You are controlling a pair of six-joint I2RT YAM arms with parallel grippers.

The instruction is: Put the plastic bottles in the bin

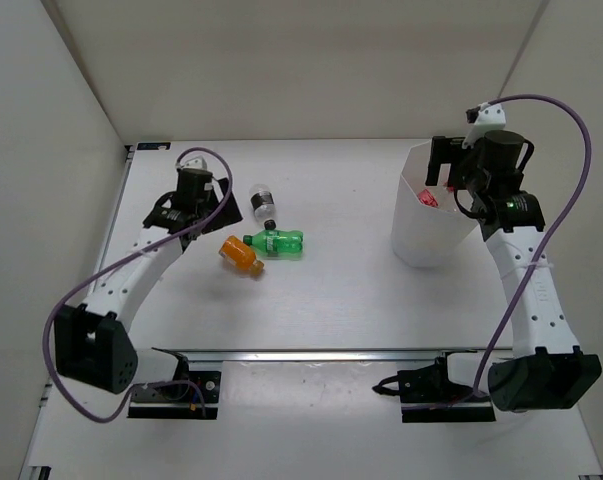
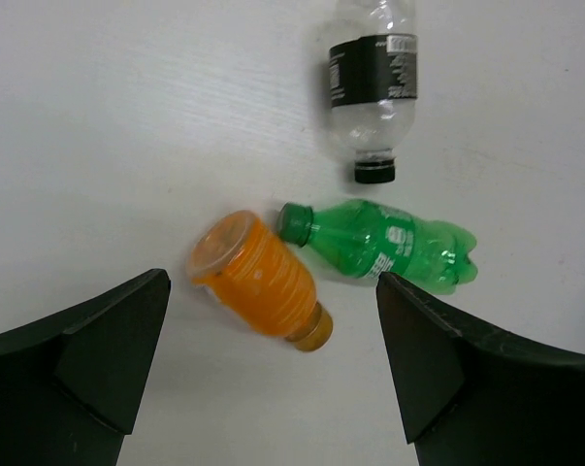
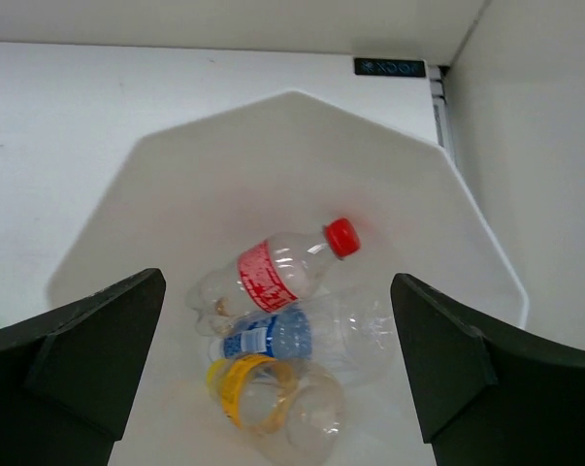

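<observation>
My left gripper is hovering near the bottles and a long way from the bin [image 1: 428,225]. It should move back, and my right gripper should take the green bottle [image 1: 279,242] instead.
The bin [image 1: 421,235] stands at the right of the table. My right gripper [image 1: 451,172] hangs open and empty over its rim [image 3: 292,97]. Inside lie the red-labelled bottle [image 3: 277,272], the blue-labelled bottle [image 3: 292,335] and the orange-labelled bottle [image 3: 263,393]. On the table at left lie the orange bottle [image 1: 241,255], the green bottle [image 1: 274,243] and the dark-labelled bottle [image 1: 263,201]. My left gripper [image 1: 186,205] is open and empty, above and left of them. Its wrist view shows the orange bottle [image 2: 258,277], green bottle [image 2: 389,243] and dark-labelled bottle [image 2: 372,87].
White walls enclose the table on the left, back and right. A metal rail [image 1: 321,353] runs along the near edge, between the two arm bases.
</observation>
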